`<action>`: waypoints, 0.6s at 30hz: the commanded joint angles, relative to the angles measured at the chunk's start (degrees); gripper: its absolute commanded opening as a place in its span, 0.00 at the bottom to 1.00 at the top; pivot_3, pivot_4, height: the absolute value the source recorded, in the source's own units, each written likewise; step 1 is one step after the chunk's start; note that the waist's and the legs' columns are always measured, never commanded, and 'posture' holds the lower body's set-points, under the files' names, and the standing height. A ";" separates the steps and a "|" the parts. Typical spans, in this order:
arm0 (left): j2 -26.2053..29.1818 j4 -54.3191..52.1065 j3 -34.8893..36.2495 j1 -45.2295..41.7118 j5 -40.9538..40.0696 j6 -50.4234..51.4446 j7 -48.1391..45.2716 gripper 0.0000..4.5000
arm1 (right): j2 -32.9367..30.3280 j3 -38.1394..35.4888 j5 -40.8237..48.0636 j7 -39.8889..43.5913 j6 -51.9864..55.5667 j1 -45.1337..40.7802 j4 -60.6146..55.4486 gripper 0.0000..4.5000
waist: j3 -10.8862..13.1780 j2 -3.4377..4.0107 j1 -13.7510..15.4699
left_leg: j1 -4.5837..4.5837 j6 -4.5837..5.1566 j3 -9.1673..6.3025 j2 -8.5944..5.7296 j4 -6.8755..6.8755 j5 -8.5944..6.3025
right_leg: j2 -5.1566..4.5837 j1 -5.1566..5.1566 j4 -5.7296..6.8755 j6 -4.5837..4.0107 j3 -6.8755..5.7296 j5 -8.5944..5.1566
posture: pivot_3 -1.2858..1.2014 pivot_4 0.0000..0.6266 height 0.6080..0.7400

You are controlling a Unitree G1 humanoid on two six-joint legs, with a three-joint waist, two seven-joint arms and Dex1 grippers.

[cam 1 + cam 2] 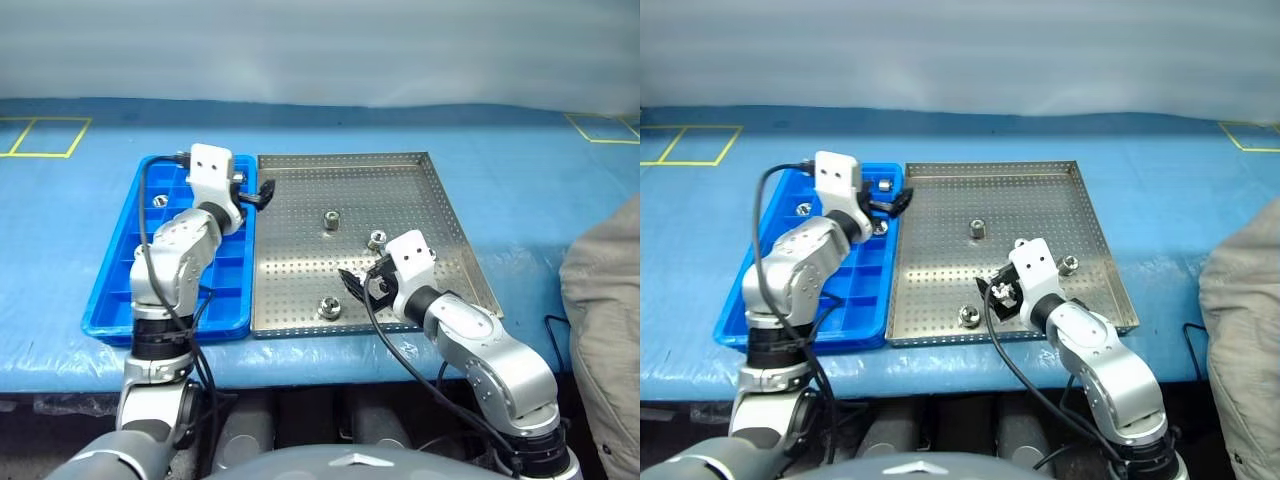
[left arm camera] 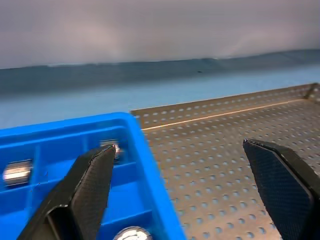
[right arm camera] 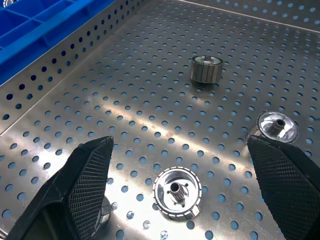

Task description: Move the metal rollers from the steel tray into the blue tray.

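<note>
I can see the far roller upright, clear of the others, so my open left gripper keeps nearing its ribbed side until both fingers straddle the roller.
The steel tray holds loose metal rollers. The blue tray lies against its left side, with rollers in its far compartments. My left gripper hovers open and empty over the seam between the two trays, near their far end. In its wrist view the blue tray's rim runs between its fingers. My right gripper is open low over the steel tray's near part. One roller lies between its fingers, and two rollers lie beyond.
Both trays rest on a table covered with a blue sheet, with yellow tape marks at the far corners. A grey cloth-like mass sits at the right edge. Black cables run along my arms.
</note>
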 commanded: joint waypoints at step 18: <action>-12.35 37.92 -9.82 -13.90 7.43 -19.77 1.15 0.99 | 2.01 -1.22 -1.85 -3.00 -2.03 2.57 -3.84 1.00 | 0.00 0.00 -2.14 | -0.03 0.07 0.07 0.01 -0.01 -0.04 | -0.03 -0.05 -0.03 0.19 0.13 -0.01 | 0.48 0.24 1.00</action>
